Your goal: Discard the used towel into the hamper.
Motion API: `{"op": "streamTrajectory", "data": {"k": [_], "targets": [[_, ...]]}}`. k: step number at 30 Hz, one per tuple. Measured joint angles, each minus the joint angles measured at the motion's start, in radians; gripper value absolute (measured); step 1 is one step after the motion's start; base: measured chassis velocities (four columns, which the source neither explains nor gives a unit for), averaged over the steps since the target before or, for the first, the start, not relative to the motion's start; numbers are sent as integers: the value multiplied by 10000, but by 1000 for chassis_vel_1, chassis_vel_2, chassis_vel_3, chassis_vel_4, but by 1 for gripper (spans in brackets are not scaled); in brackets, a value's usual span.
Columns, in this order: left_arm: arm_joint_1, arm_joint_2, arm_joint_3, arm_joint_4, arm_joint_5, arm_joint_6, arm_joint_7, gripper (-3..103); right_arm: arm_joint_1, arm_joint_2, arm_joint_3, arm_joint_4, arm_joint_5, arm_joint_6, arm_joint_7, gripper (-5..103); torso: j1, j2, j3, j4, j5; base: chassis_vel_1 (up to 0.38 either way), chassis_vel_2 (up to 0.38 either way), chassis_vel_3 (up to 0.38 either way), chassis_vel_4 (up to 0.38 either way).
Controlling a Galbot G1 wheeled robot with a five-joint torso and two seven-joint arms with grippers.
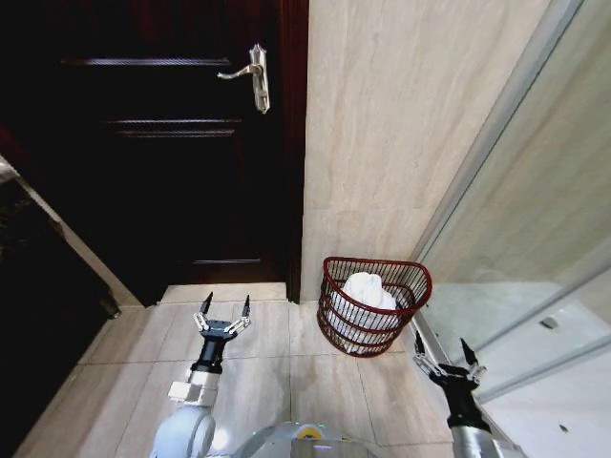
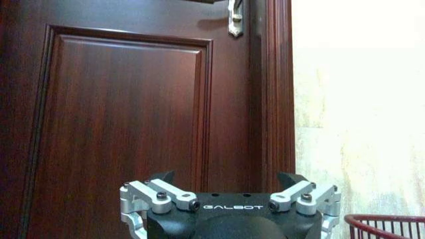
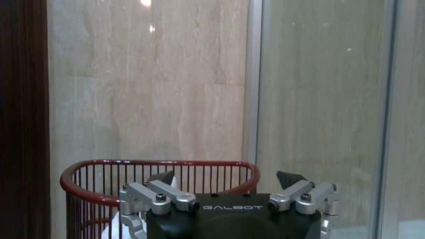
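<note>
The small hamper is already partly filled by a crumpled white towel (image 1: pixel 368 290), so I expect the used towel to pile up and spill over the hamper's rim when I lower it.
The hamper (image 1: pixel 412 278), a small round reddish-brown wire basket, stands on the tiled floor against the beige wall. A crumpled white towel (image 1: pixel 368 290) lies inside it. My left gripper (image 1: pixel 224 307) hovers open and empty to the hamper's left, in front of the door. On the other side, nearer to me, my right gripper (image 1: pixel 443 347) is open and holds nothing. The right wrist view looks over the hamper's rim (image 3: pixel 99 166) from close by, with a bit of white towel (image 3: pixel 118 225) behind the bars. The hamper's edge (image 2: pixel 385 221) also peeks into the left wrist view.
A dark wooden door (image 1: pixel 162 143) with a metal lever handle (image 1: pixel 256 74) is shut on the left. A glass shower partition (image 1: pixel 535 239) with a metal frame runs along the right. Beige tiled wall (image 1: pixel 401 124) stands behind the hamper. Tiled floor (image 1: pixel 277 382) stretches between my arms.
</note>
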Motion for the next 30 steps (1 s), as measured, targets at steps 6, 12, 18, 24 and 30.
{"op": "streamTrajectory", "data": {"k": [6,12,18,24,30], "targets": [[6,-22,-8,-41,-17,32,-3,100,2,12,36,-6,-81,-37,-26,100,-2,-129,-141,0,0,0,0,0,0],[-29,-29,-6,-82,-29,50,-5,100,15,-3,82,-12,-149,-35,-59,100,-3,-132,-150,0,0,0,0,0,0],[-55,-50,36,-92,-22,50,-14,100,-1,14,61,-26,-247,15,-63,100,-4,-115,-137,0,0,0,0,0,0],[-136,-60,92,-55,-67,13,-125,100,60,137,54,-91,-415,204,-101,100,-6,-93,-122,0,0,6,-10,-4,4],[-164,-63,108,-30,-72,3,-126,100,-49,114,32,-89,-429,201,-139,100,-5,-83,-109,1,0,0,0,0,0]]}}
